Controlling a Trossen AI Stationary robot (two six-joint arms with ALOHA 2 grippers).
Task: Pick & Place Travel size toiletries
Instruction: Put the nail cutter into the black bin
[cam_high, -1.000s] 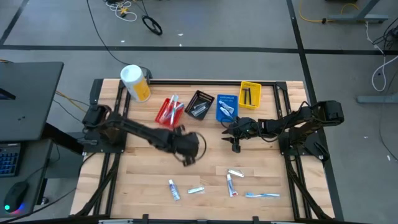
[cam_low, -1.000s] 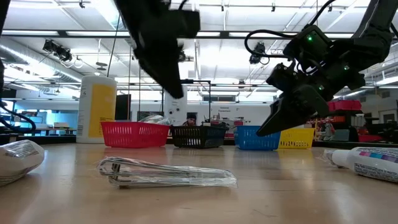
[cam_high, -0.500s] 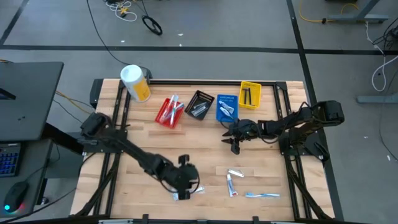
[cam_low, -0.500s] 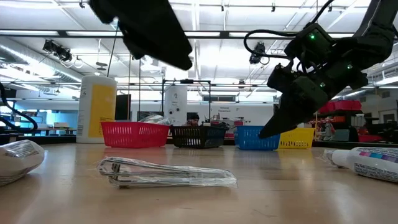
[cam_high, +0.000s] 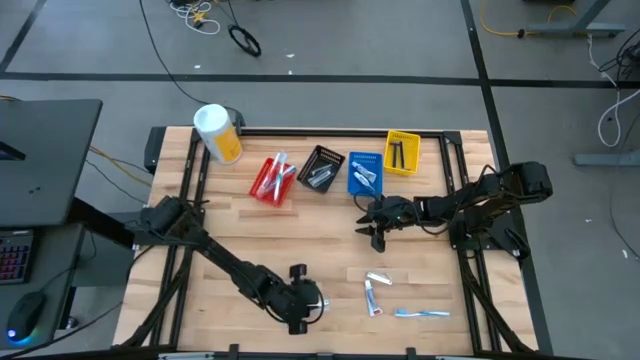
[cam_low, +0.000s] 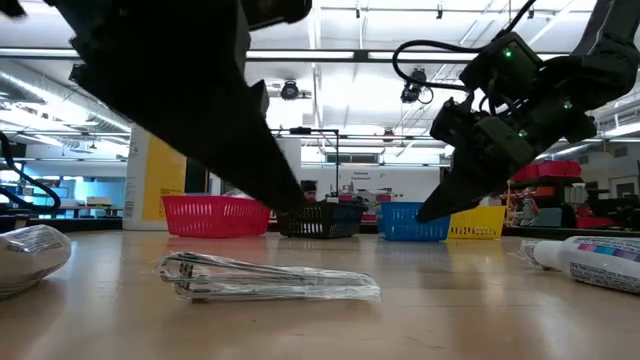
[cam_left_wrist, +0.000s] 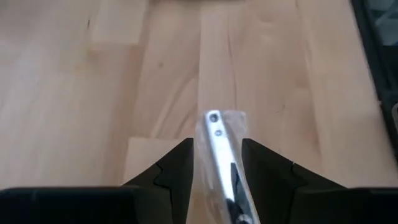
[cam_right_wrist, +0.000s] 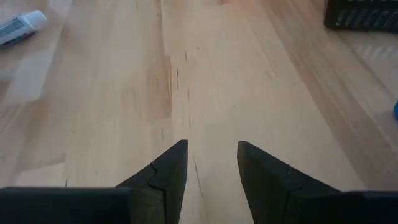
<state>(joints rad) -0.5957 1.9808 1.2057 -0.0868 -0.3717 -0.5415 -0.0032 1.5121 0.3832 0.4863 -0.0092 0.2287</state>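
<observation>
The silver nail cutter will stay in the wrap and come up straight when I lift it, because the clear wrap reaches past the nail cutter's end.
My left gripper hangs open near the table's near edge, just above a clear-wrapped silver nail cutter that lies flat on the wood. In the left wrist view its fingers stand on either side of the nail cutter. The low view shows that nail cutter below the fingertip, apart from it. A white tube lies next to it. More toiletries lie to the right: a red-and-white tube, a small wrapped piece and a blue toothbrush. My right gripper hovers open over bare wood mid-table.
Four small bins stand in a row at the far side: red, black, blue and yellow, each holding items. A big white canister with a yellow label stands at the far left corner. Bare wood spans the table's middle.
My left gripper has swung from the table's middle toward the near edge and come down over the wrapped nail cutter, covering the two items there in the high view. The right arm has kept almost still.
</observation>
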